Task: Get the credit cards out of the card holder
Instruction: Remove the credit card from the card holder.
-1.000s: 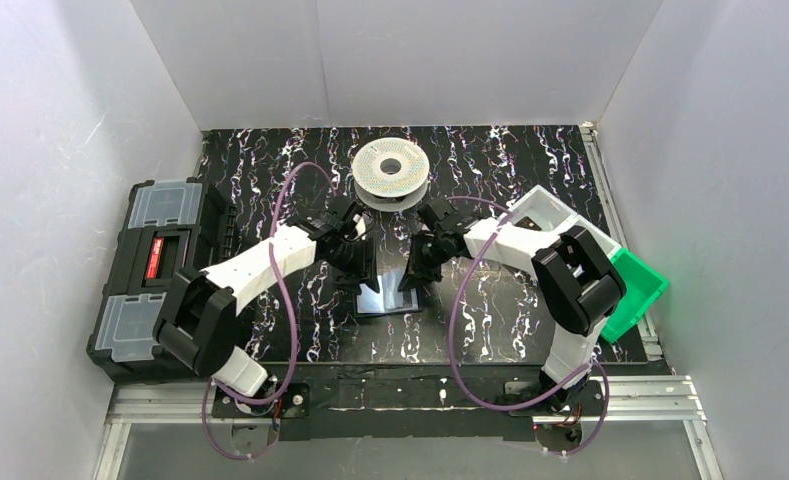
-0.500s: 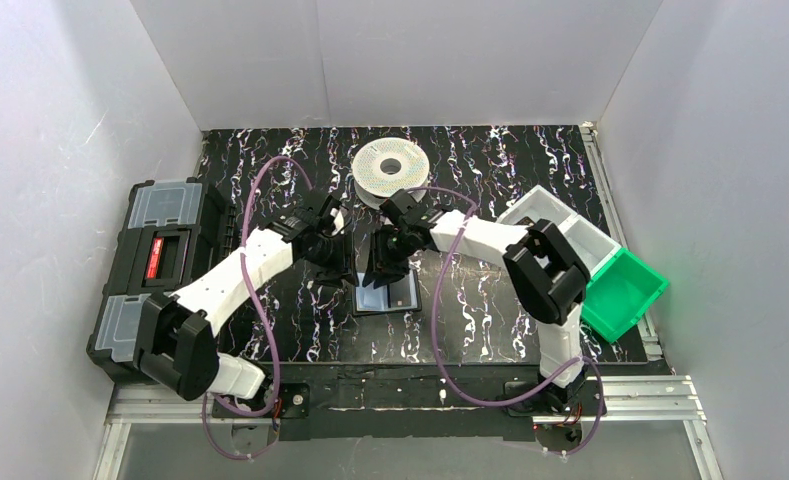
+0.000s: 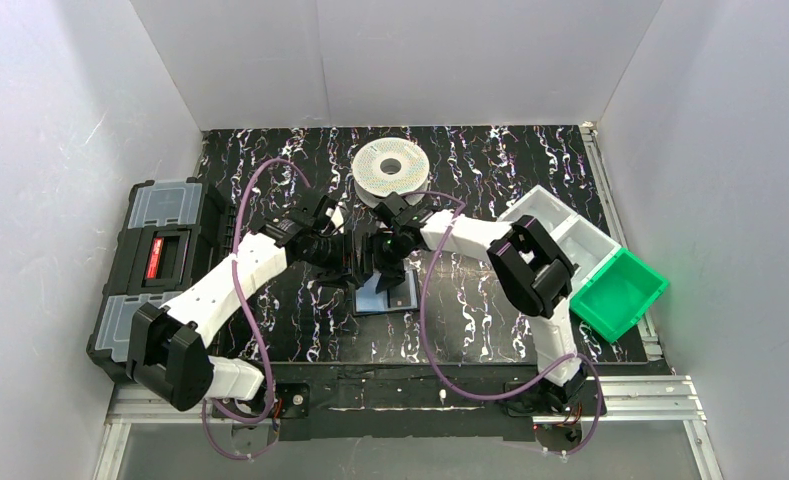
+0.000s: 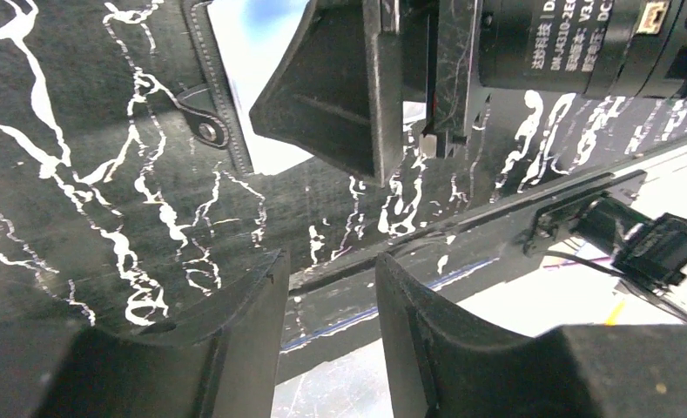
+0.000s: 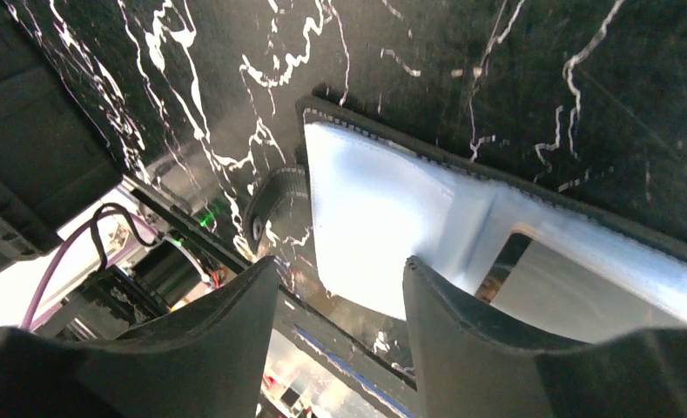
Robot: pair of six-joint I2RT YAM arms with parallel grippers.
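Next, I press the card holder's end (image 3: pixel 415 293) opposite its tab with my right gripper while my left gripper pulls the credit card, because the card is still tucked in its sleeve and the loose holder could slide along with it.
The black card holder (image 3: pixel 370 300) lies open on the marbled mat, bluish-grey inside up, also seen in the left wrist view (image 4: pixel 252 52) and the right wrist view (image 5: pixel 383 218). Its side tab (image 5: pixel 266 209) points left. A pale credit card (image 5: pixel 583 300) sits in the holder's pocket, with an orange-tan sliver (image 5: pixel 499 277) at the pocket's edge. My left gripper (image 3: pixel 353 264) hovers at the holder's far left edge, open, nothing between its fingers (image 4: pixel 235 331). My right gripper (image 3: pixel 383 256) hangs open just above the holder's far side, close beside the left one, empty.
A big black toolbox (image 3: pixel 160 270) stands at the left. A white filament spool (image 3: pixel 391 170) lies at the back middle. White bins (image 3: pixel 560 225) and a green bin (image 3: pixel 625 290) sit at the right. White walls close three sides.
The right gripper has swung left over the holder and gone from shut to open. The holder's bluish inside still shows. The left gripper shifted slightly left and back.
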